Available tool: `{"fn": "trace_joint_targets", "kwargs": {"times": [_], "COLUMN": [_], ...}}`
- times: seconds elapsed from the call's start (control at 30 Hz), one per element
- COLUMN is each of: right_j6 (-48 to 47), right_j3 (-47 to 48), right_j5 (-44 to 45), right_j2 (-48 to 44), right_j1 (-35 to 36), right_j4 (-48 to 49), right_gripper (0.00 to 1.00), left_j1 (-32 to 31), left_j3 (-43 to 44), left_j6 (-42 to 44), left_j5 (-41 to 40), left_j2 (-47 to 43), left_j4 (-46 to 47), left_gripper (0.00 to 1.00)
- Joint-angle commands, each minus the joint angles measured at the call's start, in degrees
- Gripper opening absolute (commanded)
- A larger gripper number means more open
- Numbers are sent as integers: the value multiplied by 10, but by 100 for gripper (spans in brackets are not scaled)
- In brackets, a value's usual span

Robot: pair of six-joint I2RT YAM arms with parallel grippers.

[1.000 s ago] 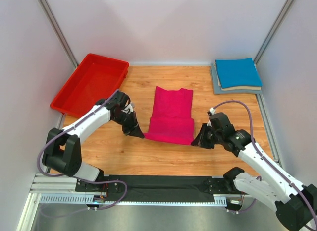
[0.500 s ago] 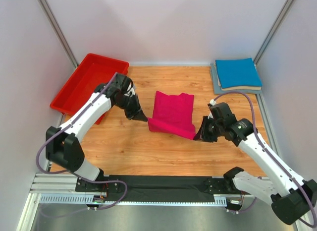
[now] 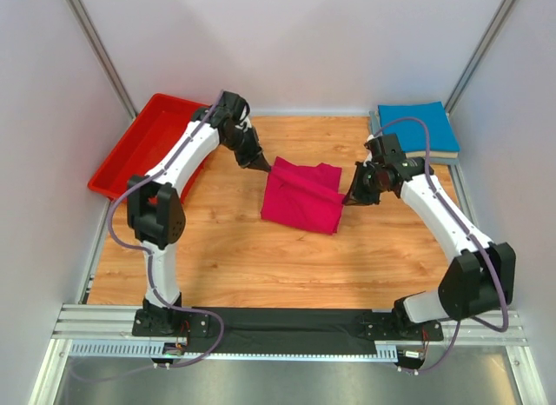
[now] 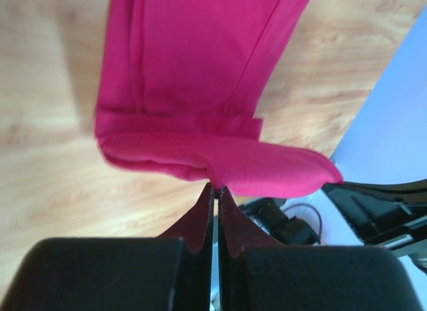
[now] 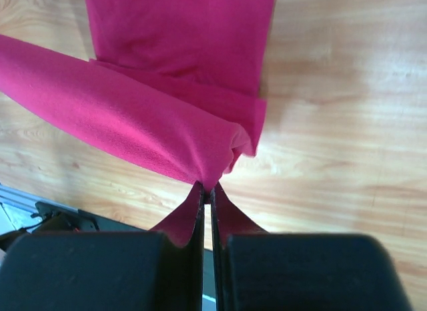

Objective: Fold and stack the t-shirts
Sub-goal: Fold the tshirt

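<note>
The magenta-pink t-shirt's lifted edge [image 3: 306, 183] is stretched straight between both grippers. My left gripper should go on moving its corner toward the t-shirt's far end [image 3: 327, 170] before it lets go there.
The magenta-pink t-shirt [image 3: 302, 195] lies mid-table, its near part lifted and folded back toward the far end. My left gripper [image 3: 263, 164] is shut on its left corner; in the left wrist view the left gripper [image 4: 217, 187] pinches the pink t-shirt [image 4: 193, 77]. My right gripper [image 3: 349, 199] is shut on the right corner; in the right wrist view the right gripper [image 5: 207, 188] pinches the pink t-shirt [image 5: 167, 77]. The bright blue t-shirt [image 3: 417, 127] lies folded on a grey one [image 3: 379, 144] at the far right corner.
A red plastic bin [image 3: 156, 144] stands at the far left, close behind my left arm. White walls close the table on three sides. The wooden table [image 3: 261, 266] ends at a black strip [image 3: 287, 322] near the arm bases.
Both grippers have carried the shirt's near edge up and away from the arm bases, over the rest of the shirt, toward the far end. The shirt now looks shorter.
</note>
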Motion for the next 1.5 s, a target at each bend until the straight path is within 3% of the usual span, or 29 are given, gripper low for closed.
{"fn": "trace_joint_targets", "kwargs": {"times": [0.0,0.27,0.47,0.67,0.8,0.9,0.93,1.0,1.07,1.13,1.33,1.4,1.47], "right_j6": [-38,-52,-45,-42,-43,-37,-32,-16,-2,-10,6,33,51], "right_j3": [41,126,158,172,201,212,217,228,224,217,120,86,44], "right_j5": [-8,-9,-13,-3,4,-4,-4,8,-6,-6,-23,-18,-30], "right_j2": [37,145,195,230,273,306,315,334,324,304,188,165,161], "right_j1": [-17,-43,-49,-67,-84,-101,-108,-128,-137,-134,-124,-117,-107], "right_j4": [15,36,56,95,105,149,150,145,151,136,104,104,105], "right_gripper": [0,0,0,0,0,3,6,18,41,43,43,36,33], "left_j1": [19,42,47,47,46,46,46,50,63,77,93,94,86], "left_j3": [83,121,136,200,219,292,320,361,320,241,133,112,109], "left_j6": [24,-10,-28,-77,-135,-193,-201,-212,-205,-172,-44,-35,39], "left_j5": [3,15,89,93,107,163,169,185,202,203,218,250,226], "left_j2": [51,121,177,250,315,387,404,424,385,341,216,194,186], "left_j4": [38,113,280,361,471,580,584,581,580,566,403,386,323], "left_gripper": [0,0,0,0,0,10,23,37,51,53,57,57,57]}}
